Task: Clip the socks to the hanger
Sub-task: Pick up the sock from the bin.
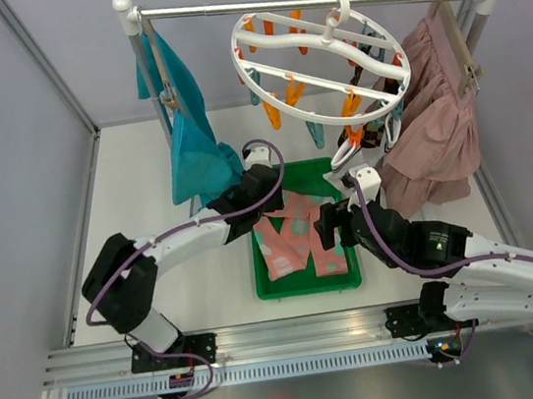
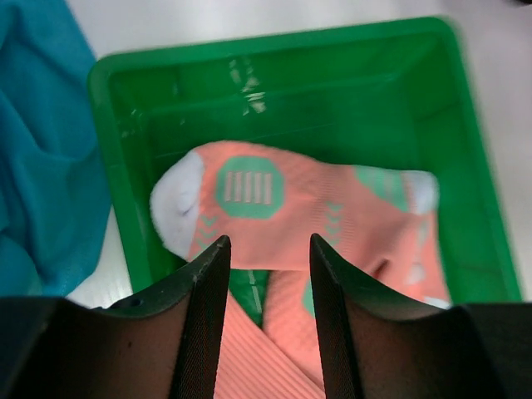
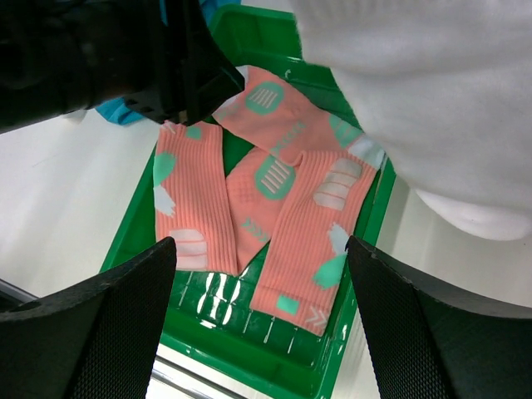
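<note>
My left gripper keeps going down until it closes on the pink sock's white end (image 2: 176, 202) nearest the teal garment, because that white end lies clear of the other socks.
Four pink socks (image 3: 320, 233) with mint and white patches lie overlapping in a green tray (image 3: 274, 357). In the left wrist view one sock (image 2: 283, 208) lies across the tray (image 2: 332, 91). My left gripper (image 2: 268, 241) hovers open just above the socks at the tray's far left (image 1: 270, 207), nothing between its fingers. My right gripper (image 3: 259, 245) stands wide open over the tray's right side (image 1: 329, 235), holding nothing. The round white hanger (image 1: 238, 43) with orange and teal clips hangs from the rail above. A blurred white soft thing (image 3: 432, 108) fills the upper right of the right wrist view.
A teal garment (image 1: 195, 150) hangs at the rail's left end, close to my left arm, and shows in the left wrist view (image 2: 41, 166). A dusty-pink skirt (image 1: 435, 126) hangs at the right end. The metal rail (image 1: 220, 8) spans two white posts.
</note>
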`<state>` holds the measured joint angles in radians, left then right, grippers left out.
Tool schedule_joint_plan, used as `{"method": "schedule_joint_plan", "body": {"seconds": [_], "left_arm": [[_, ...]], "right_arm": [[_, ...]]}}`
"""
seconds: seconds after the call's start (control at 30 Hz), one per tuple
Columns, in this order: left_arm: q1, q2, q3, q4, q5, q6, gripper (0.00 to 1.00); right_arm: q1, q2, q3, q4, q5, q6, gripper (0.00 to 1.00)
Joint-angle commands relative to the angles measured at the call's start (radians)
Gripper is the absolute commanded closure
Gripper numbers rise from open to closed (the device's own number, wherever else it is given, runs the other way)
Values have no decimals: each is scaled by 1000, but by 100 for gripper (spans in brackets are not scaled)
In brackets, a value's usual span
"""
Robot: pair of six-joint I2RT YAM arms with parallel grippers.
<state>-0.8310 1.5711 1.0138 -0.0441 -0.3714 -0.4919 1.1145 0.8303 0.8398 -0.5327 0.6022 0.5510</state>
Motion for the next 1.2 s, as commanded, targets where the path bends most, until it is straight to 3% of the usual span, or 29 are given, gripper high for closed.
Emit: {"method": "schedule_joint_plan", "body": {"seconds": [0.0,0.13,0.5,0.87,0.97,1.07,1.1,1.17], "left_arm": [[24,84,92,-6,-11,-70,52],[26,128,115,-39,15,-69,52],[70,300,270,-192,-164,-151,48],[84,466,388,-270,-227,-169,52],[86,461,367,-241,-195,-152,58],[89,443,344,-208,-147,-125,74],[89,437,339,-201,-129,-117,85],[89,386,309,-176,-112,-97,97]], "right_arm": [[-1,18,-8,45,19,17,11],[-1,23,-10,37,34,6,10],[-1,73,8,60,24,-49,10],[-1,93,41,60,21,-91,8],[-2,95,38,65,21,-80,8],[-1,99,38,69,19,-72,8],[-1,101,38,68,18,-71,9],[-2,101,42,69,22,-69,9]]}}
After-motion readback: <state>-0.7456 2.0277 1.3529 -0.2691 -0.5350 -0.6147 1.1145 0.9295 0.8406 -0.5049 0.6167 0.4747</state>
